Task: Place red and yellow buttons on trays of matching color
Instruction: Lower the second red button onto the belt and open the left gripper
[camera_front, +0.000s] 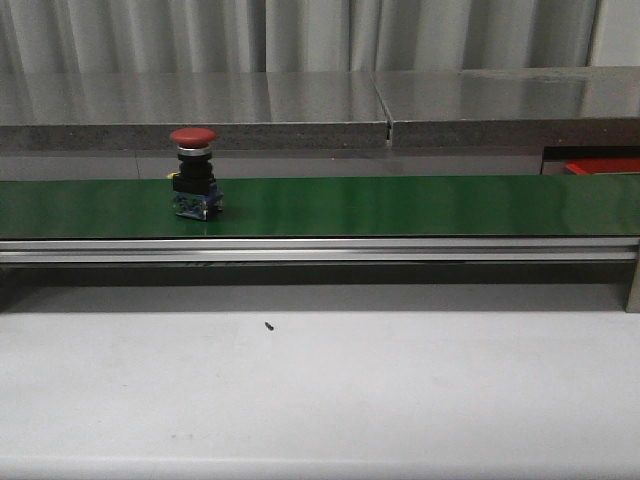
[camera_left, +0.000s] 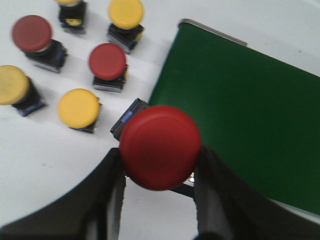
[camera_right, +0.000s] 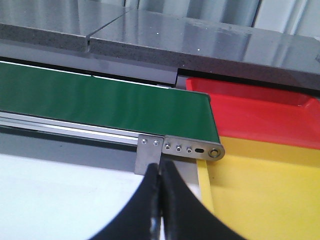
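Note:
My left gripper should keep going over the belt (camera_left: 222, 100) and let go of the red button upright there, because the green belt's end (camera_front: 75, 208) is clear beside the button.
My left gripper (camera_left: 160, 155) is shut on a red button (camera_left: 160, 146), its black fingers (camera_left: 111, 192) pressing either side under the cap. It holds the button above the white table beside the end of the green belt (camera_left: 240, 105). Another red button (camera_front: 194, 170) stands upright on the green belt (camera_front: 400, 205) in the front view, left of centre. My right gripper (camera_right: 161, 172) is shut on nothing, near the belt's other end (camera_right: 192, 149). The yellow tray (camera_right: 265, 195) and behind it the red tray (camera_right: 250, 107) sit just past that end. Neither gripper shows in the front view.
Loose on the white table by my left gripper are two red buttons (camera_left: 32, 36) (camera_left: 107, 62) and several yellow ones (camera_left: 79, 107) (camera_left: 126, 14) (camera_left: 14, 86). A grey ledge (camera_front: 300, 110) runs behind the belt. The red tray's corner (camera_front: 603, 166) peeks out at far right.

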